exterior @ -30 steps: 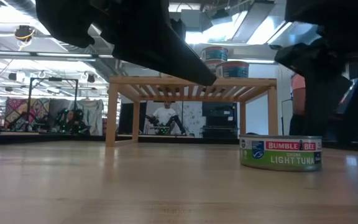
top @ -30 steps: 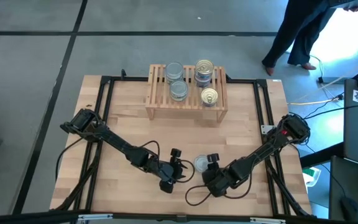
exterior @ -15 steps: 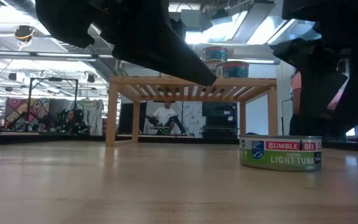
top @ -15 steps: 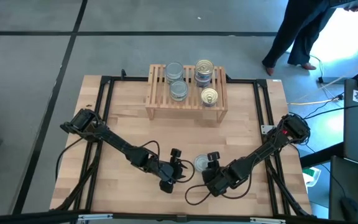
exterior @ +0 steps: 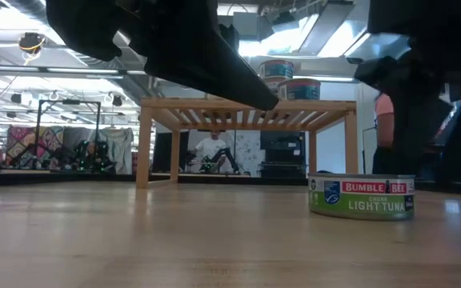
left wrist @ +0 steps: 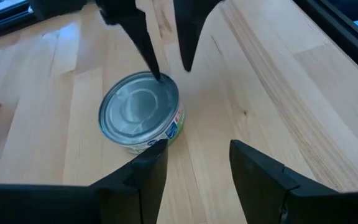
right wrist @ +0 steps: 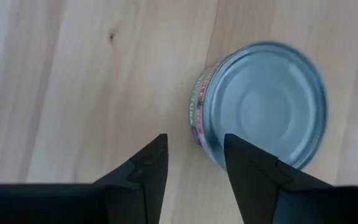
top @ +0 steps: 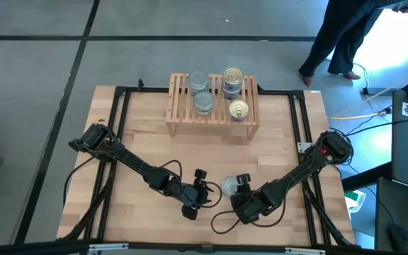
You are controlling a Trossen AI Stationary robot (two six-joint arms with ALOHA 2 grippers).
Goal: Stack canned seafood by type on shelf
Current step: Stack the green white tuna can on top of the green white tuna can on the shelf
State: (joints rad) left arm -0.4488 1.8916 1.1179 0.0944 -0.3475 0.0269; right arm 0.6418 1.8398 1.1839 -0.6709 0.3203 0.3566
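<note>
The tin's silver top (right wrist: 267, 104) is wider than my right gripper's open fingers. Next, I close these fingers and push the tin's side (exterior: 406, 198) toward my left gripper.
One silver-topped tin (top: 229, 186) (exterior: 362, 196) stands on its base on the table near the near edge, labelled light tuna. My left gripper (top: 205, 188) (left wrist: 194, 162) is open just to its left. My right gripper (top: 241, 181) (right wrist: 194, 155) is open, pointing down beside the tin (right wrist: 263, 102) on its right. In the left wrist view its fingertips (left wrist: 157, 71) hang at the tin's (left wrist: 142, 111) far rim. The wooden shelf (top: 190, 122) (exterior: 246, 104) carries two silver tins (top: 198, 80) (top: 203, 103), a gold-topped stack (top: 232, 76) and a single gold tin (top: 239, 109).
Black frame rails (top: 119, 113) run along the table's sides and far edge. Cables (top: 225, 221) loop by the near edge under the arms. A person (top: 338, 42) stands on the floor beyond the far right corner. Bare wood lies between the shelf and the grippers.
My right gripper has wavered a little above the tin on the table, as the low view shows. The tin has stayed where it was.
</note>
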